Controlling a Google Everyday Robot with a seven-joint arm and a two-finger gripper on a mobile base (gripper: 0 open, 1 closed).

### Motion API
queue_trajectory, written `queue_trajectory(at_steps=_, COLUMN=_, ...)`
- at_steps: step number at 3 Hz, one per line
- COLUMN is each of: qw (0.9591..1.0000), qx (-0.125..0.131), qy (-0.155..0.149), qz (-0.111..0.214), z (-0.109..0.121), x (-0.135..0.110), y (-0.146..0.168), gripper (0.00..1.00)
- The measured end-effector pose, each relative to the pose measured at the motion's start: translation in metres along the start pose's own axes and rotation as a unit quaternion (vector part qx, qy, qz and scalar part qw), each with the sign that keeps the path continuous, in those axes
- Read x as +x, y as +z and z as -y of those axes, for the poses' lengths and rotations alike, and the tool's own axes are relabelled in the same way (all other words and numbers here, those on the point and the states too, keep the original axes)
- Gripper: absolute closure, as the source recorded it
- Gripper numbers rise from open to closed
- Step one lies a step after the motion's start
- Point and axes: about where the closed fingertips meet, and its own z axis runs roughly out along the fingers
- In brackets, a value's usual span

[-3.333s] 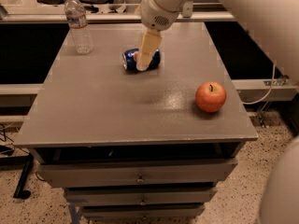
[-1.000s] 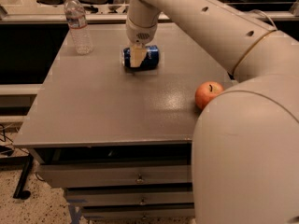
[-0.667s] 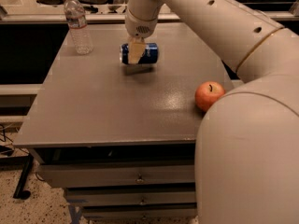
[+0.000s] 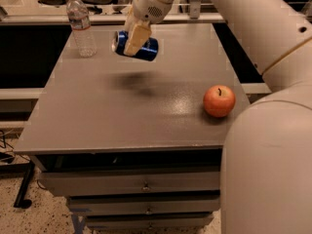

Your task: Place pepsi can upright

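Observation:
The pepsi can [image 4: 139,48] is lying on its side in my gripper, which points down. I should swing my gripper level, with the can's silver end up, before I lower the can to the table [image 4: 168,72].
The blue pepsi can [image 4: 145,48] is held on its side in the air above the back middle of the grey table [image 4: 136,111]. Its shadow falls on the tabletop below it. My gripper [image 4: 134,42] reaches down from the white arm at the top and is shut on the can around its middle, with one cream finger [image 4: 137,38] across the can's front. The can's silver end points left.
A clear plastic water bottle [image 4: 81,26] stands upright at the table's back left. A red apple [image 4: 219,101] sits near the right edge. Drawers are below the tabletop. My white arm fills the right side of the view.
The can was lying on the table under the gripper; now the gripper has lifted it off the surface and holds it in the air, still on its side.

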Motion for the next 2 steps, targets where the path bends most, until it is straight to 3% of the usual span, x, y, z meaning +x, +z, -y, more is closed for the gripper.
queue_trajectory(at_steps=1, qw=0.9961, qx=-0.011, qy=0.007, qz=0.087, z=-0.004, x=-0.025, y=-0.022, gripper=1.00)
queue_trajectory(at_steps=2, qw=0.9837, qx=-0.030, qy=0.020, qz=0.176, z=-0.006, x=-0.047, y=-0.039, gripper=1.00)
